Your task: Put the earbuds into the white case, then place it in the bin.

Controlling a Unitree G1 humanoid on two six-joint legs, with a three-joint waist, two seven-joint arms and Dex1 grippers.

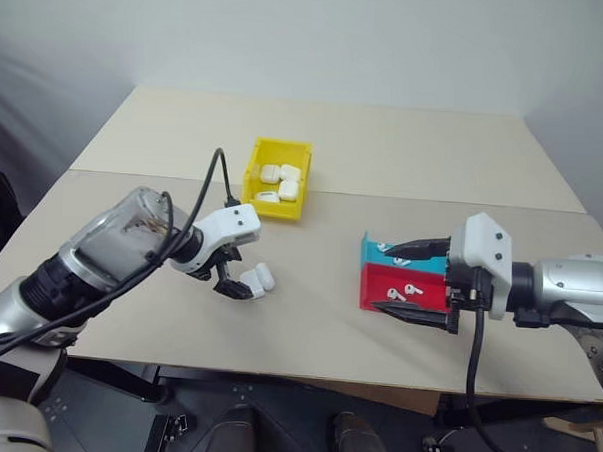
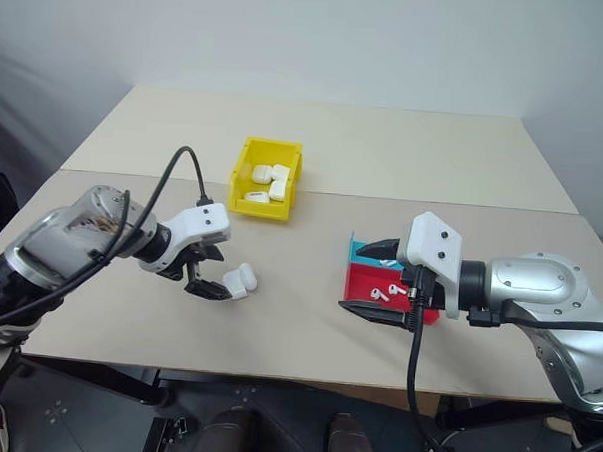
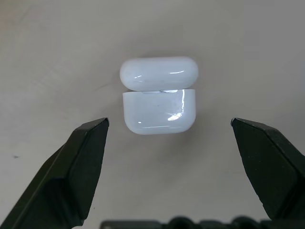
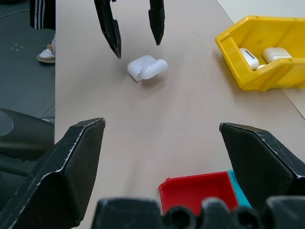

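The white case's lid [image 2: 247,276] faces away from my left gripper, so I keep bringing my open fingers down until they are beside the white case's body [image 2: 235,284], then close them.
A white case [image 3: 158,95] lies on the tan table [image 1: 307,326] with its hinged lid swung open; its inside is hidden. My left gripper [image 1: 234,286] hangs open just over it, pointing down, one black finger [image 3: 81,162] on each side and neither touching. The same gripper [image 4: 137,46] shows above the case [image 4: 147,68] in the right wrist view. Earbuds [image 1: 411,290] lie in the red tray [image 1: 379,289], and another earbud [image 1: 398,260] in the teal tray [image 1: 430,264]. My right gripper [image 1: 380,279] stands open around those trays, holding nothing. The yellow bin [image 1: 254,169] sits farther back.
Several white cases [image 1: 281,180] lie inside the bin. The red and teal trays stand side by side near the table's right front. A seam crosses the table beneath the bin. Bare tabletop lies between the case and the trays.
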